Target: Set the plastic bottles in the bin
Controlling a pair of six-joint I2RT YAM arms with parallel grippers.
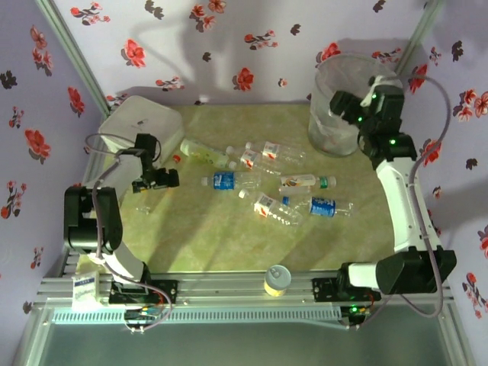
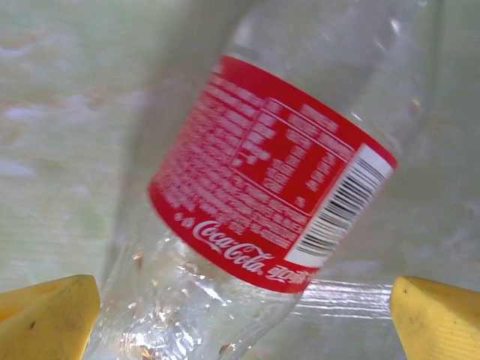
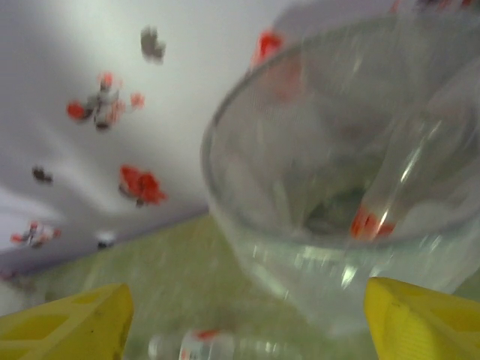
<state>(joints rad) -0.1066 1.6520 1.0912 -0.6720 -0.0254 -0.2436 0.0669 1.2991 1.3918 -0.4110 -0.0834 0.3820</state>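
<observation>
The Coca-Cola bottle point(image 2: 262, 176) lies under my left gripper, far from the bin point(image 1: 331, 128), so next my left gripper lifts it and passes it to my right gripper.
Several clear plastic bottles lie across the middle of the table, among them a blue-labelled one point(image 1: 223, 181), a red-labelled one point(image 1: 266, 205) and another blue one point(image 1: 324, 207). My left gripper point(image 1: 157, 180) point(image 2: 244, 322) is open at the table's left, with a red-labelled Coca-Cola bottle point(image 2: 270, 187) lying between its yellow fingers point(image 2: 49, 319). The bin point(image 1: 343, 99) point(image 3: 337, 187) stands at the back right. My right gripper point(image 1: 339, 107) point(image 3: 244, 322) hangs open beside the bin's rim with nothing between its fingers. A bottle point(image 3: 210, 346) shows blurred below it.
A white rounded box point(image 1: 145, 122) sits at the back left, close behind my left arm. A short yellow can point(image 1: 276, 280) stands on the front rail. Flowered walls close in the back and both sides.
</observation>
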